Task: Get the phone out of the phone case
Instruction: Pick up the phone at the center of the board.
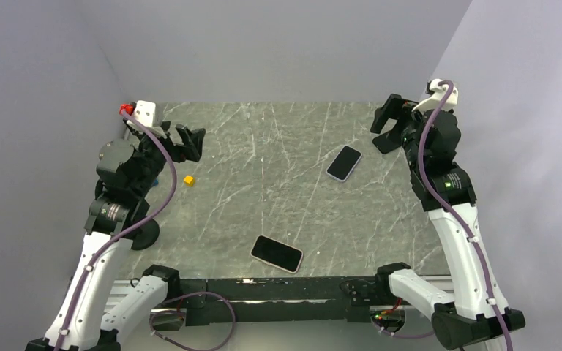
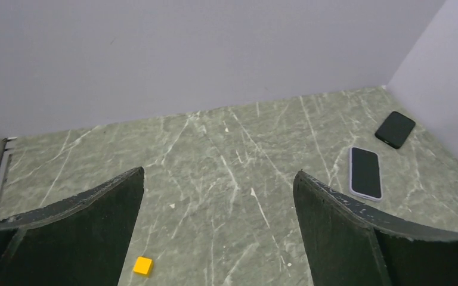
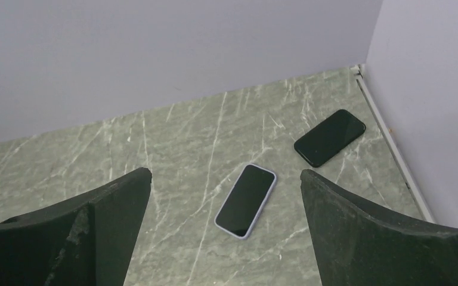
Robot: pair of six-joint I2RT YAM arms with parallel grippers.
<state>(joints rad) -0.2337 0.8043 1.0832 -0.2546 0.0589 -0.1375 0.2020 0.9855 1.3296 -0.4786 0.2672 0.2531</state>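
The phone (image 1: 276, 254) near the front edge lies free in its pale case, so the robot's open right gripper keeps moving toward it and closes across its long edges (image 1: 282, 243).
A phone in a pale lavender case (image 1: 344, 162) lies screen up on the marbled table, right of centre. It also shows in the left wrist view (image 2: 365, 173) and in the right wrist view (image 3: 245, 200). A second, dark phone (image 1: 276, 253) lies screen up toward the back right corner; it also shows in the wrist views (image 2: 395, 128) (image 3: 329, 137). My left gripper (image 1: 192, 142) (image 2: 217, 176) is open and empty above the table's left side. My right gripper (image 1: 384, 126) (image 3: 223, 176) is open and empty at the far right, apart from the cased phone.
A small yellow cube (image 1: 188, 179) (image 2: 143, 265) lies on the table close below my left gripper. Grey walls close in the table at the back and on both sides. A black rail (image 1: 278, 296) runs along the near edge between the arm bases.
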